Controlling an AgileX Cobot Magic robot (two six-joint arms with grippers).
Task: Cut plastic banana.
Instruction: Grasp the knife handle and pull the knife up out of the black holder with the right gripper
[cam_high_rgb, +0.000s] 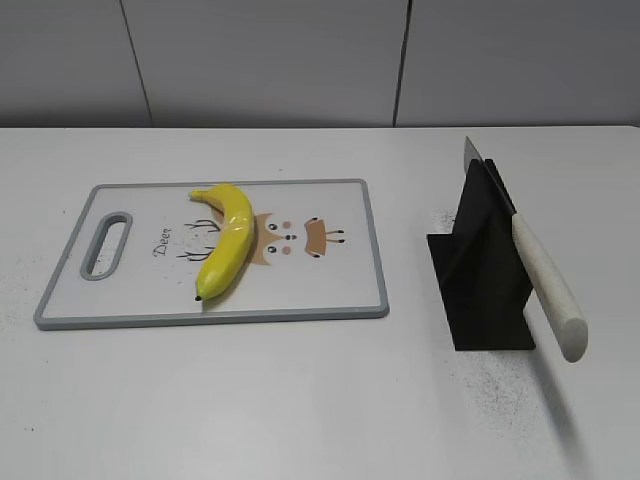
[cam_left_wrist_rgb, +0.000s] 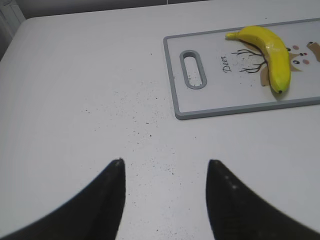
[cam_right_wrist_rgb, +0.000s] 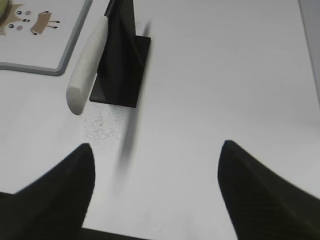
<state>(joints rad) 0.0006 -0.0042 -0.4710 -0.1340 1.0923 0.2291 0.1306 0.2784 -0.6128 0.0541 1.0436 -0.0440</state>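
The knife (cam_high_rgb: 549, 288) will come loose and the black stand will stay upright when I lift, because the stand has an open slot and a broad base (cam_high_rgb: 484, 322).
The plastic banana (cam_high_rgb: 228, 240) is glossy yellow with a dark tip and lies on the white cutting board (cam_high_rgb: 340, 295) with a grey rim and a deer drawing. It also shows in the left wrist view (cam_left_wrist_rgb: 272, 55) on the board (cam_left_wrist_rgb: 225, 107). A knife with a white handle (cam_high_rgb: 545, 285) rests slanted in a black stand (cam_high_rgb: 485, 270); the right wrist view shows the handle (cam_right_wrist_rgb: 87, 67) and stand (cam_right_wrist_rgb: 125, 60). My left gripper (cam_left_wrist_rgb: 165, 162) is open and empty over bare table, left of the board. My right gripper (cam_right_wrist_rgb: 157, 145) is open and empty, near of the stand. Neither arm shows in the exterior view.
The white table (cam_high_rgb: 300, 400) carries dark specks near the board and stand. A grey wall (cam_high_rgb: 270, 60) runs behind the table's far edge. The board has a handle slot (cam_high_rgb: 105, 245) at its left end.
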